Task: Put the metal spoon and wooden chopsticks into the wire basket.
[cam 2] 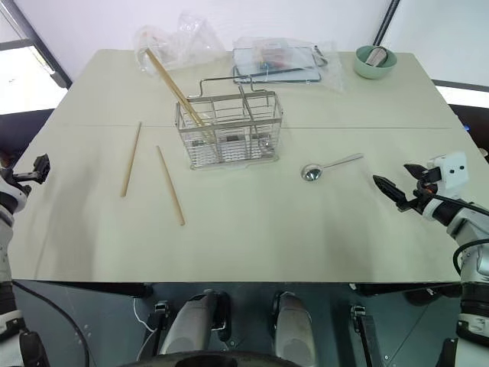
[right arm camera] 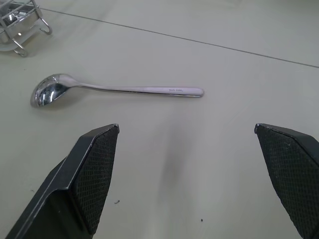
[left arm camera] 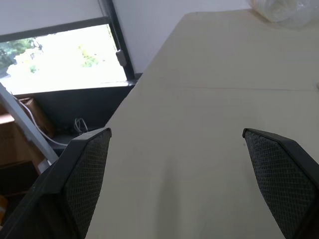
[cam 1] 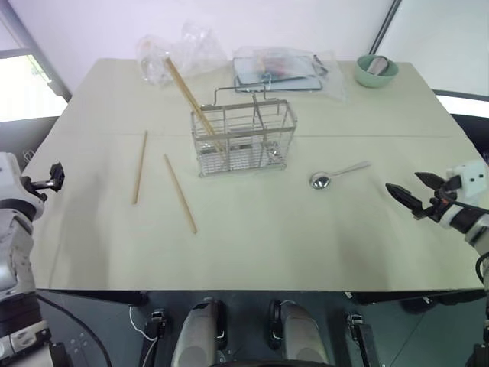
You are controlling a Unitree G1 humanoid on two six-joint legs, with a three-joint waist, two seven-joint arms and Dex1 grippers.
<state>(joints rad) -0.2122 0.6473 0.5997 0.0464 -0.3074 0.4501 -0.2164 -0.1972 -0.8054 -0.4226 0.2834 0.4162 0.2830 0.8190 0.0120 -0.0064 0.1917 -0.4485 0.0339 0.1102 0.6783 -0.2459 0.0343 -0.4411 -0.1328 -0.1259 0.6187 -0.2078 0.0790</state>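
The chopsticks in the wire basket (cam 1: 189,95) stand at a slant well above the basket's low rim, so I expect the further chopstick (cam 1: 140,167) to tip and lean the same way when the robot lets go of it inside.
The wire basket (cam 1: 244,139) stands upright at the middle of the table. Wooden chopsticks (cam 1: 188,93) lean in its left compartment, tops tilted to the far left. Two more chopsticks lie flat to the basket's left, one (cam 1: 140,166) farther out and one (cam 1: 180,193) nearer the front. The metal spoon (cam 1: 336,174) lies right of the basket, bowl toward it; the right wrist view shows the spoon (right arm camera: 114,89) just ahead of the fingers. My right gripper (cam 1: 403,183) hovers open to the spoon's right. My left gripper (cam 1: 53,177) is open at the table's left edge, holding nothing.
At the back sit a plastic-wrapped tray (cam 1: 279,70), a green bowl (cam 1: 376,70) at the right corner, and crumpled clear plastic (cam 1: 176,50). The table (cam 1: 252,245) has a seam line behind the basket.
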